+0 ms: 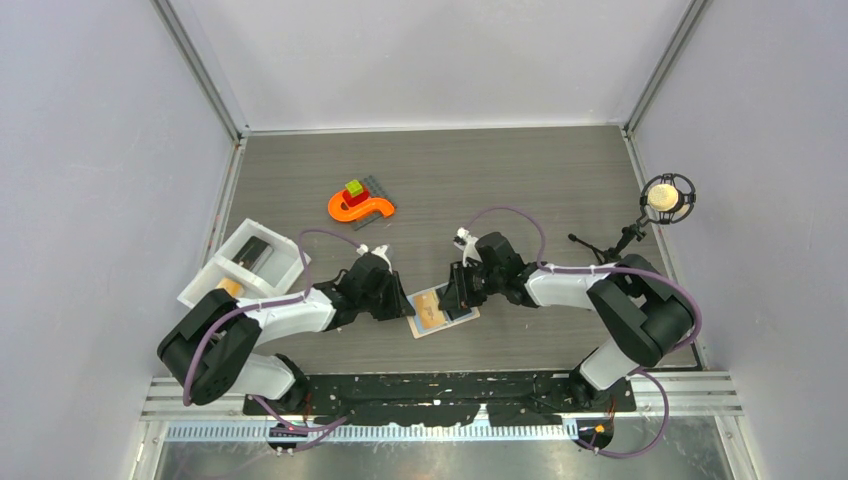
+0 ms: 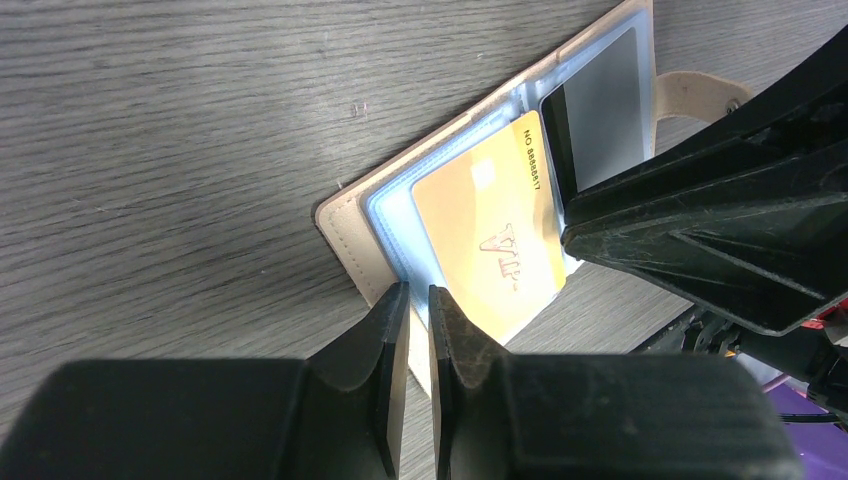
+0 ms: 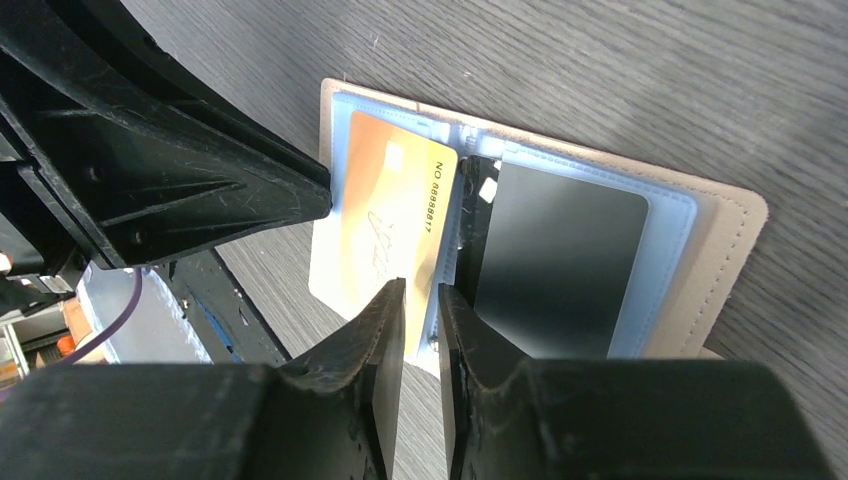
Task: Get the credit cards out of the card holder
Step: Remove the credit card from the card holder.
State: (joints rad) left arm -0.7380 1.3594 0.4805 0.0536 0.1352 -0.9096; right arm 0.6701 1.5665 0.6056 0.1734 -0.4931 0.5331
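My right gripper is almost closed at the card holder's fold [image 3: 450,258] next to the orange-yellow card's edge [image 3: 435,245]. It should close on that card's edge next and pull the card out.
The card holder [image 1: 441,312] lies open on the table between my two grippers, beige outside and pale blue inside. It also shows in the left wrist view [image 2: 345,235] and the right wrist view [image 3: 725,250]. An orange-yellow credit card [image 2: 495,240] [image 3: 395,215] sits in one pocket. A dark grey card [image 2: 600,110] [image 3: 555,265] sits in the other. My left gripper [image 1: 403,305] [image 2: 418,292] is nearly shut, tips on the holder's outer edge. My right gripper [image 1: 457,296] [image 3: 421,288] is nearly shut, tips at the fold beside the orange-yellow card's edge.
A white two-compartment tray [image 1: 245,262] stands at the left, with a dark item and an orange item inside. An orange S-shaped toy [image 1: 360,207] with small blocks lies further back. A round object on a stand [image 1: 667,197] is at the right edge.
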